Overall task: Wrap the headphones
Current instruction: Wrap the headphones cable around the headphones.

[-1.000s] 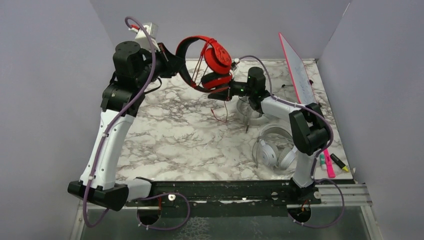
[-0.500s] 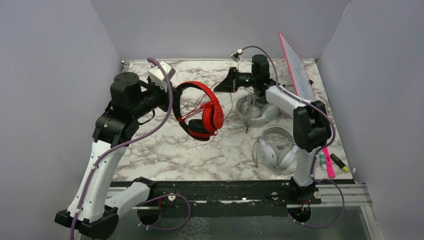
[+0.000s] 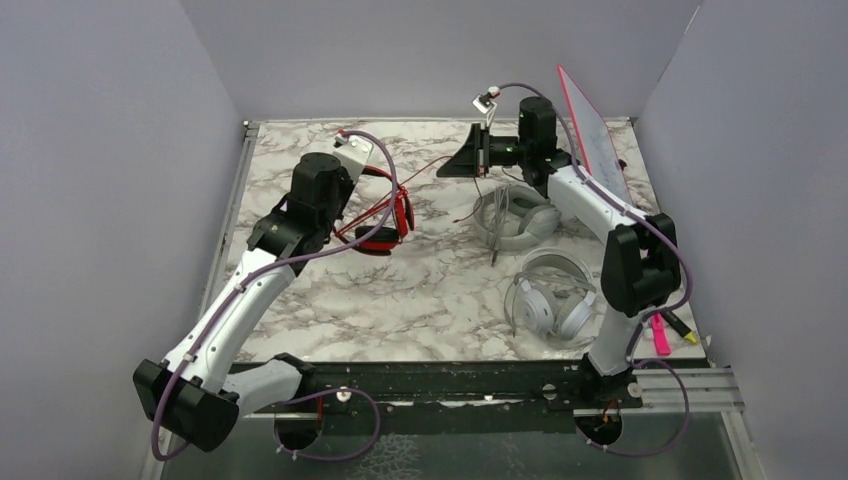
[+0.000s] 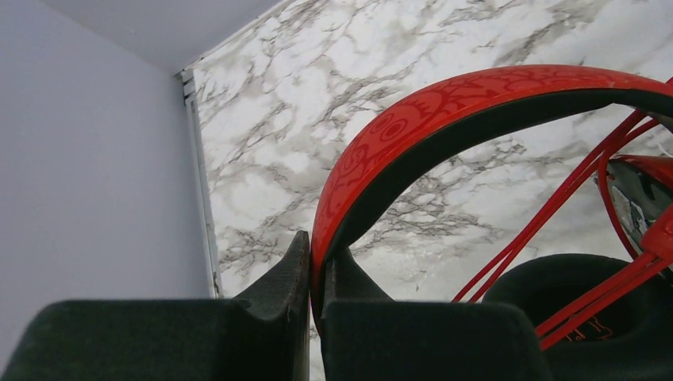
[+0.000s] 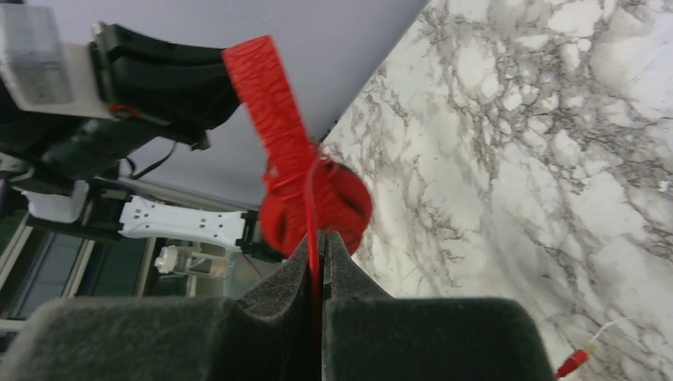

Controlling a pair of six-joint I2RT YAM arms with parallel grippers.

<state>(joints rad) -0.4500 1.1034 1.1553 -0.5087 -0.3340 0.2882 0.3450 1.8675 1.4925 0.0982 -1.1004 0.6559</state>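
Note:
The robot should lift the headphones and bring the cable back toward them, because the red cable runs taut from the low headphones to the robot's right gripper.
The red-and-black headphones hang low over the left rear of the marble table. My left gripper is shut on their red headband; a black ear pad and red cable loops show beyond it. My right gripper, at the back centre, is shut on the red cable, which runs taut to the headphones. The cable's plug end dangles in the air below my right gripper. The light grey headphones and the white-silver headphones lie on the right.
A pink-edged whiteboard leans at the back right, close behind the right arm. Pink and yellow markers lie at the table's right front edge. Grey walls close in the left, back and right sides.
My left gripper has lowered the red headphones from high at the back to just above the table's left rear. My right gripper has risen and drawn back to the rear, and the red cable now stretches between them.

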